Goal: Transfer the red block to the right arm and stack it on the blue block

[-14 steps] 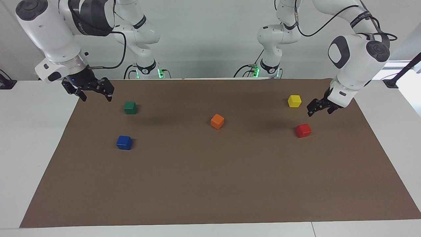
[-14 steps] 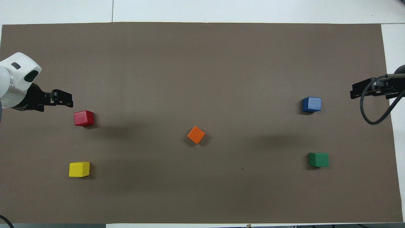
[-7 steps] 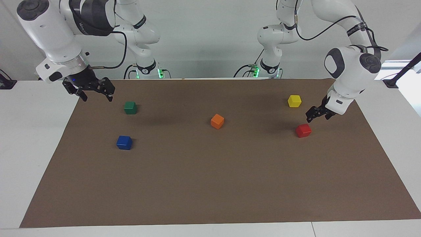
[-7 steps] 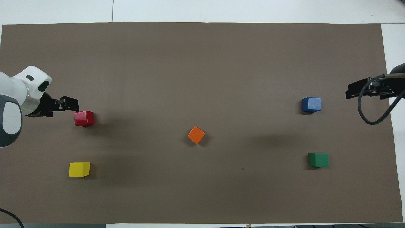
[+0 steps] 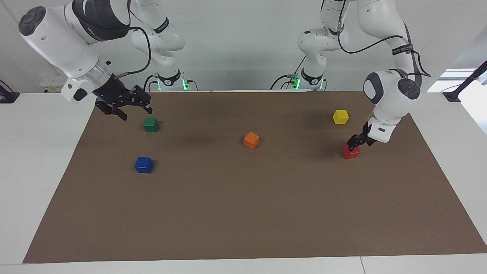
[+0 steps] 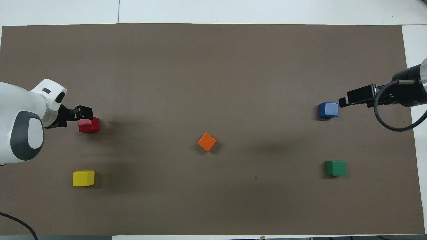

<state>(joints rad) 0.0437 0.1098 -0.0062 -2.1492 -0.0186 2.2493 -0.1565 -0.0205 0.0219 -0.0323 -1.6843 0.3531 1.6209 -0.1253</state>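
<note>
The left gripper's open fingers reach the red block's top edge (image 5: 354, 148) and its sides (image 6: 88, 126) stand free, so the robot should go on lowering until they are on either side of it, then close.
The red block (image 5: 351, 153) lies on the brown mat (image 5: 243, 213) toward the left arm's end; it also shows in the overhead view (image 6: 90, 126). My left gripper (image 5: 354, 145) is down at the red block's top edge, its fingers open about the block's upper part; in the overhead view (image 6: 84, 113) it overlaps the block's edge. The blue block (image 5: 144, 164) sits toward the right arm's end, also in the overhead view (image 6: 328, 110). My right gripper (image 5: 131, 110) is open and empty, raised over the mat beside the blue block; it shows in the overhead view (image 6: 344, 100).
An orange block (image 5: 251, 140) lies mid-mat. A yellow block (image 5: 340, 116) sits nearer to the robots than the red block. The green block (image 6: 336, 168) sits nearer to the robots than the blue block. White table surrounds the mat.
My left gripper has come down and over to the red block. My right gripper has swung in over the mat toward the blue block. The blocks have not moved.
</note>
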